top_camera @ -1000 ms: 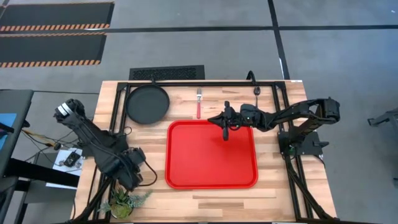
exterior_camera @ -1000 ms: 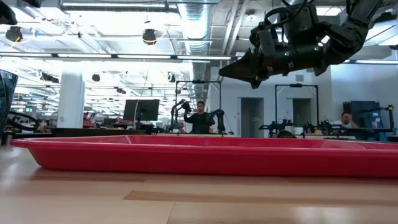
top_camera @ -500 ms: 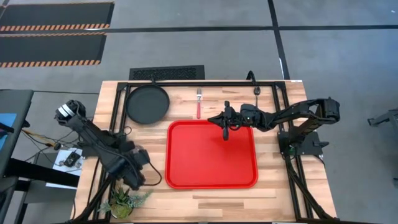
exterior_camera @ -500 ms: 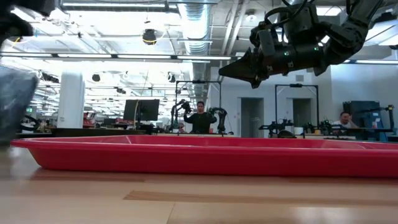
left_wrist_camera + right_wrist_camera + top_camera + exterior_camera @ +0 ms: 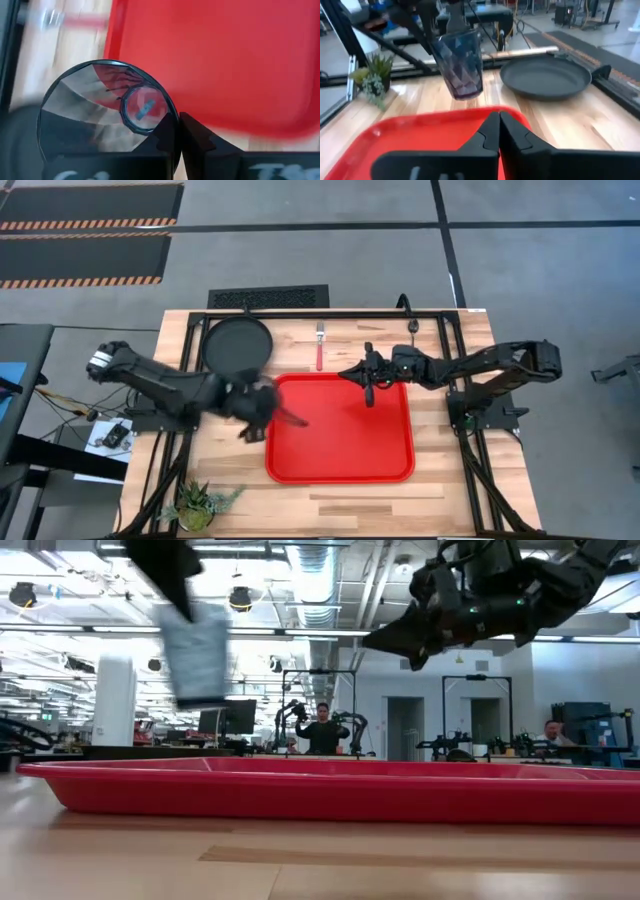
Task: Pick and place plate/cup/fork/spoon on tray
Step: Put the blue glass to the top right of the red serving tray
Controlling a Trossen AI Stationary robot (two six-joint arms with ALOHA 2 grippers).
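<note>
My left gripper should put the cup down inside the tray, because it is holding the cup next to the tray's plate-side rim. My right gripper will then carry the cup toward the spoon's side.
The dark see-through cup hangs in the air over the left rim of the red tray, with my left gripper shut on it. My right gripper hovers shut and empty above the tray's far part. The black frying pan lies flat on the table at the far left. The red-handled fork lies behind the tray. The thin dark spoon lies at the far right. My left gripper grips the cup's wall at the rim, one finger inside the cup and the other outside. The fingers come from above, pointing down. The cup hangs upright below them, lifted clear of table and tray.
A small potted plant stands at the table's near left corner. A black frame runs along the table's far and side edges. The tray's red floor lies bare under both grippers.
My left gripper has swung from the table's near left corner up and toward the tray, carrying the cup. The cup stood on the table a second ago and now hangs clear above the tray's left rim. The motion is fast, and arm and cup show blurred.
</note>
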